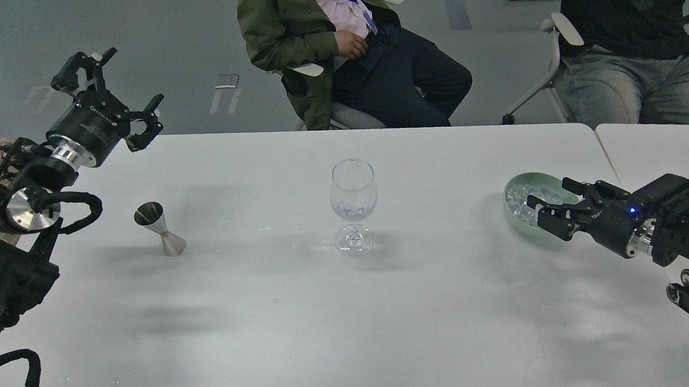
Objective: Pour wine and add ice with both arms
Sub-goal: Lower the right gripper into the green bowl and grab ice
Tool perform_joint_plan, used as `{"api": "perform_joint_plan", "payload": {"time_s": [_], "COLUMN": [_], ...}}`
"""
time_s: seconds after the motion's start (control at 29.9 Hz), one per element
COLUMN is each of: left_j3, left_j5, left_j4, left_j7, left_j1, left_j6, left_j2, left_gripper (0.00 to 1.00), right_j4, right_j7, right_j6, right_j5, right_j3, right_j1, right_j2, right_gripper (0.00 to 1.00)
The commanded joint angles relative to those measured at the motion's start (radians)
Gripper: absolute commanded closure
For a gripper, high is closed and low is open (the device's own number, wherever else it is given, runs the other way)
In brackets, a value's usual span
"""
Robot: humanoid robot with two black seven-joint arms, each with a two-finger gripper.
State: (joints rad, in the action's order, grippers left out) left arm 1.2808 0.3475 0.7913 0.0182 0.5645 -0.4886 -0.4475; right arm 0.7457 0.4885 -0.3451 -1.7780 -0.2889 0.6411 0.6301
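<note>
The heaped cubes (521,204) in the pale green bowl have clear edges between them. The small clear ice cube (549,195) will come off alone when I lift it.
A clear stemmed wine glass (353,196) stands upright at the table's middle. No coloured wine shows in it; whether clear liquid lies at its bottom I cannot tell. A steel jigger (160,228) stands to its left. A pale green bowl (514,221) at the right holds several clear ice cubes (519,195). My right gripper (550,196) is open and empty, over the bowl's right half, partly hiding the ice. My left gripper (122,82) is open and empty, raised over the table's far left edge, well above and behind the jigger.
The white table (340,319) ends just behind the glass. A second white table (655,147) adjoins at the right. Two seated people (349,50) sit on chairs beyond the far edge.
</note>
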Motion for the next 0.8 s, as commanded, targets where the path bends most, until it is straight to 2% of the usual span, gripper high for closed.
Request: {"api": "perform_joint_plan", "payload": {"time_s": [0.0, 0.1, 0.77], "left_j3": [0.0, 0.0, 0.002], "left_j5": [-0.001, -0.001, -0.002], "left_j4": [0.0, 0.0, 0.0], "left_j7": [-0.001, -0.001, -0.01], "left_j1": [0.0, 0.002, 0.0], "left_j6": [0.0, 0.0, 0.0], "left_j2": [0.009, 0.012, 0.013], "left_gripper": [0.01, 0.01, 0.01], "right_j4": [-0.006, -0.008, -0.052], "right_j7": [0.0, 0.0, 0.0], "right_j6": [0.0, 0.0, 0.002], "right_j5": [-0.009, -0.009, -0.02], "right_j3": [0.002, 0.004, 0.005], "right_j1": [0.0, 0.0, 0.011], "right_j2": [-0.004, -0.006, -0.058], "right_gripper": [0.38, 0.42, 0.42]}}
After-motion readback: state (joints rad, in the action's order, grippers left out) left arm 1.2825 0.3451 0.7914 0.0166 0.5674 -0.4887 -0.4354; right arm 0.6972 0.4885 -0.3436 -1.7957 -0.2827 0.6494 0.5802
